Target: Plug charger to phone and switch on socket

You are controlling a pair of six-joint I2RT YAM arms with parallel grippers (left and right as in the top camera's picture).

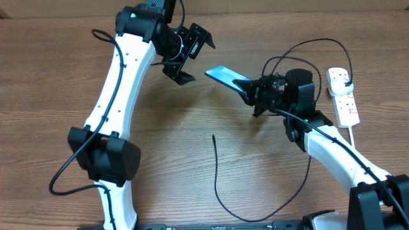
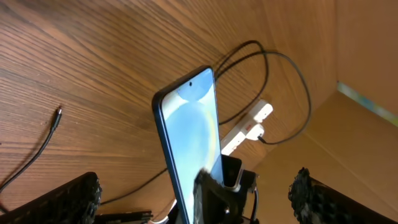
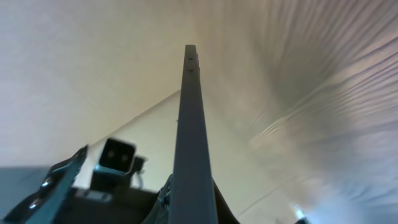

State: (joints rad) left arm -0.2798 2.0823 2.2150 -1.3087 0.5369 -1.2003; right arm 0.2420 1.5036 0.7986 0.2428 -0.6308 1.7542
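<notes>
My left gripper should first grip the phone by its top end (image 1: 216, 72), because my right gripper is covering the phone's bottom end (image 1: 243, 85), where the charger must go.
My right gripper (image 1: 250, 87) is shut on the phone (image 1: 223, 75) and holds it tilted above the table, its light blue screen toward the left wrist view (image 2: 189, 134). The right wrist view shows only the phone's dark edge (image 3: 191, 118) between my right fingers (image 3: 193, 208). My left gripper (image 1: 190, 54) is open and empty, raised just left of the phone, its fingers at the bottom corners of its own view (image 2: 196, 185). The charger's black cable lies on the table with its connector tip (image 1: 213, 136) free, also in the left wrist view (image 2: 58, 112). Its plug (image 1: 346, 78) sits in the white socket strip (image 1: 345, 102).
The cable (image 1: 220, 198) curves along the front of the table and back up by the right arm. More black cable loops (image 1: 307, 45) behind the right gripper. The strip also shows in the left wrist view (image 2: 249, 127). A cardboard wall (image 2: 367, 62) stands at the table's far side.
</notes>
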